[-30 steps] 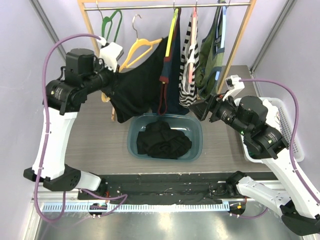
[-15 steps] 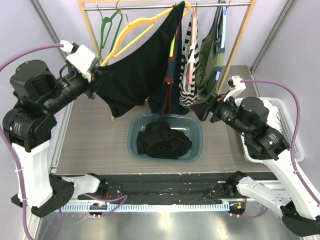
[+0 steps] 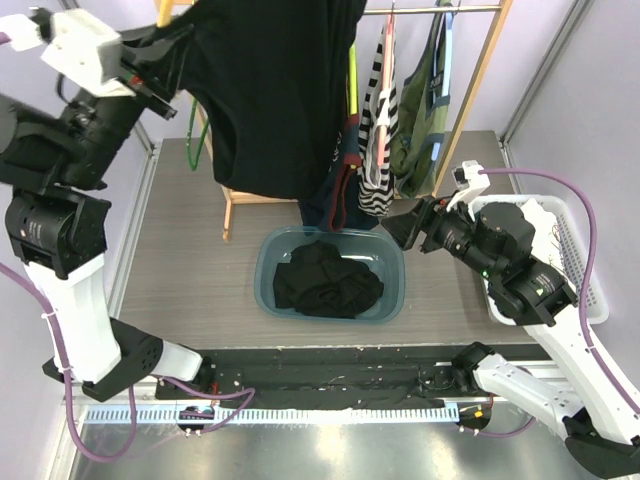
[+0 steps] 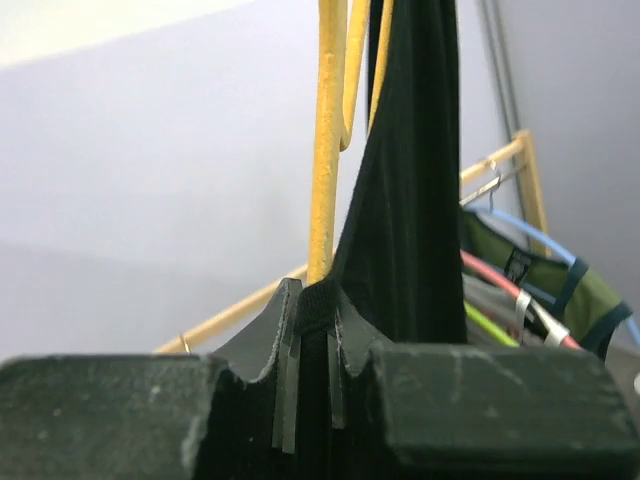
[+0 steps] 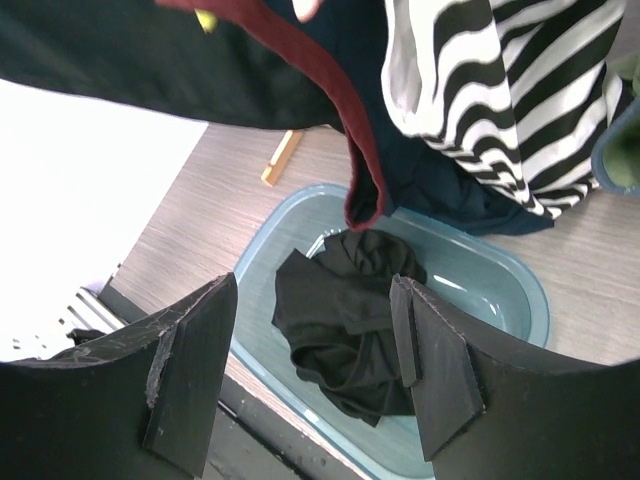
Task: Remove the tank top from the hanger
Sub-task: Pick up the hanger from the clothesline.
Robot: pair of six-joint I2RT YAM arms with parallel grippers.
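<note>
I should lower the black tank top (image 3: 278,100) over the teal bin (image 3: 330,276) so that my right gripper can grasp it, because my left gripper is holding it high above my open right gripper.
My left gripper (image 3: 176,50) is raised high at the top left and is shut on the edge of a black tank top (image 3: 270,90), which hangs wide from it in front of the rack. In the left wrist view the jaws (image 4: 312,305) pinch the black fabric (image 4: 410,180) right beside a yellow hanger (image 4: 325,150) that runs straight up. Only a bit of that hanger (image 3: 163,12) shows in the top view. My right gripper (image 3: 402,226) is open and empty, right of the hanging clothes; its wrist view (image 5: 312,370) looks down over the bin.
A teal bin (image 3: 266,272) with a crumpled black garment (image 3: 325,280) stands mid-table. On the wooden rack (image 3: 480,90) hang a striped top (image 3: 378,130), a green garment (image 3: 420,120) and a navy one with red trim (image 3: 340,190). A green hanger (image 3: 195,135) hangs left. A white basket (image 3: 580,250) stands right.
My left arm has swung up and left, lifting the tank top and yellow hanger from rack height to the top of the view. The right arm has barely moved.
</note>
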